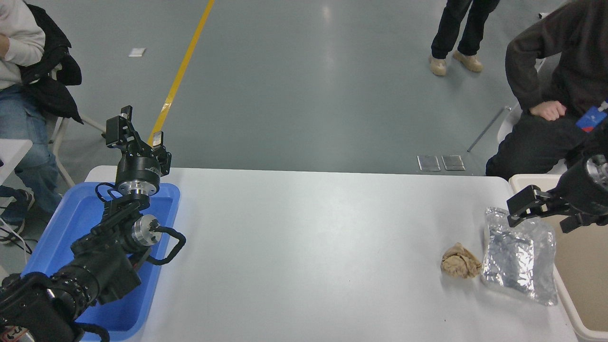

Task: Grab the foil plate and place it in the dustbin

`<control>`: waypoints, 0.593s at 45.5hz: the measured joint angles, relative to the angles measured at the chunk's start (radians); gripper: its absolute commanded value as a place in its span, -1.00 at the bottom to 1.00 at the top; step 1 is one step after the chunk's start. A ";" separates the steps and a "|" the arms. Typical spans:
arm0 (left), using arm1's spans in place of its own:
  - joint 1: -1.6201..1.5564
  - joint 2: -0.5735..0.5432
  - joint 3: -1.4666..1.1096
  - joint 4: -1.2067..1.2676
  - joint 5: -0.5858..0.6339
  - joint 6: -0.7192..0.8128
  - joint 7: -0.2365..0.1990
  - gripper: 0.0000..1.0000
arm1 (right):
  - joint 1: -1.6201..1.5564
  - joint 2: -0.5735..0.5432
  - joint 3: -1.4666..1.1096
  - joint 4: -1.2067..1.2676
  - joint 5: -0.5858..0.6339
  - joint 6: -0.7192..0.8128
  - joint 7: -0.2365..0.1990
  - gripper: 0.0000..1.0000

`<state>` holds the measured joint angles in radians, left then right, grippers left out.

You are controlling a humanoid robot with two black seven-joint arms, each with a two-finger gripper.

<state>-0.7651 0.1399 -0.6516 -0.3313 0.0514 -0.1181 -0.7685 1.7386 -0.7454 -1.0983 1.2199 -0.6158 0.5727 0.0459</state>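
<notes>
The foil plate (517,259) will stay in its open tray shape when the robot lifts it by the plate's rim, because crinkled sides (491,242) rise around the plate's shiny bottom.
The foil plate (517,256) is a shiny, crinkled silver tray lying flat on the white table near its right edge. The dustbin (587,266) is a beige bin right beside it, past the table's right edge. My right gripper (541,218) comes in from the right edge, open and empty. It hovers over the far end of the foil plate, partly over the bin's rim. My left gripper (137,134) is parked at the upper left, open, raised above a blue tray.
A crumpled brown paper ball (460,266) lies just left of the foil plate. A blue tray (47,237) sits under the left arm. A person (560,90) sits behind the bin, another (456,33) stands at the top, a third (19,71) sits at far left.
</notes>
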 measured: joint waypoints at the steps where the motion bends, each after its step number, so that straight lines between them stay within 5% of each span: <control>1: 0.000 0.000 0.000 0.000 0.000 0.000 0.000 0.99 | -0.024 -0.003 0.007 -0.012 -0.007 -0.012 0.000 1.00; 27: 0.000 0.000 0.000 0.000 0.000 0.000 0.000 0.99 | -0.646 0.051 0.412 -0.460 -0.065 -0.228 0.001 1.00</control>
<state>-0.7654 0.1402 -0.6516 -0.3314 0.0514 -0.1181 -0.7685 1.0926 -0.6944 -0.6867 0.7604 -0.6810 0.3442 0.0471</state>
